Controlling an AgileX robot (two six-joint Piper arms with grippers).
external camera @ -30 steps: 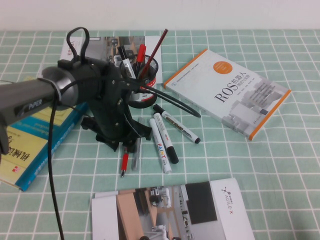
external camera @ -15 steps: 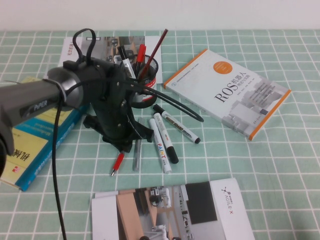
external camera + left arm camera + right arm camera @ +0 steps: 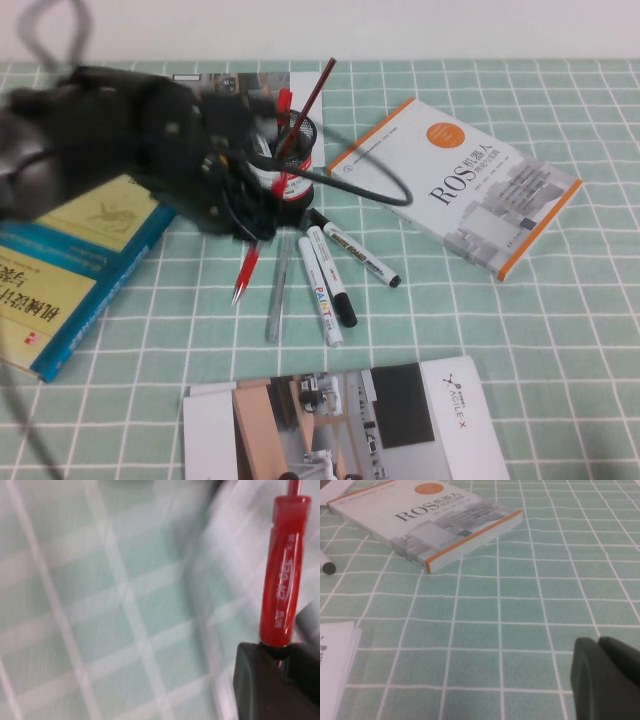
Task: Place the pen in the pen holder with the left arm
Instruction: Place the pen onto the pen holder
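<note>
My left gripper should raise the pen high first and then lower it into the holder's opening point(image 3: 296, 130), because the red pen's tip point(image 3: 239, 291) hangs low and tilted below the pen holder's rim.
My left gripper point(image 3: 254, 237) is shut on the middle of the red pen point(image 3: 246, 271), which hangs tip-down and tilted just above the cloth, in front of and to the left of the pen holder point(image 3: 297, 160). The holder is a black mesh cup with a white-and-red band and holds several pens and a pencil. In the left wrist view the red pen point(image 3: 282, 587) sticks out from between the black fingers point(image 3: 257, 682). My right gripper point(image 3: 607, 677) is shut and empty, low over the cloth, seen only in the right wrist view.
A grey pen point(image 3: 277, 290) and three white markers point(image 3: 322, 290) lie in front of the holder. A ROS book point(image 3: 455, 180) lies to the right and also shows in the right wrist view point(image 3: 427, 515). A blue-and-yellow book point(image 3: 70, 270) lies at left, a brochure point(image 3: 400, 415) near the front edge.
My left arm has lifted the red pen off the cloth and swung up and back toward the holder. The grey pen stays on the table.
</note>
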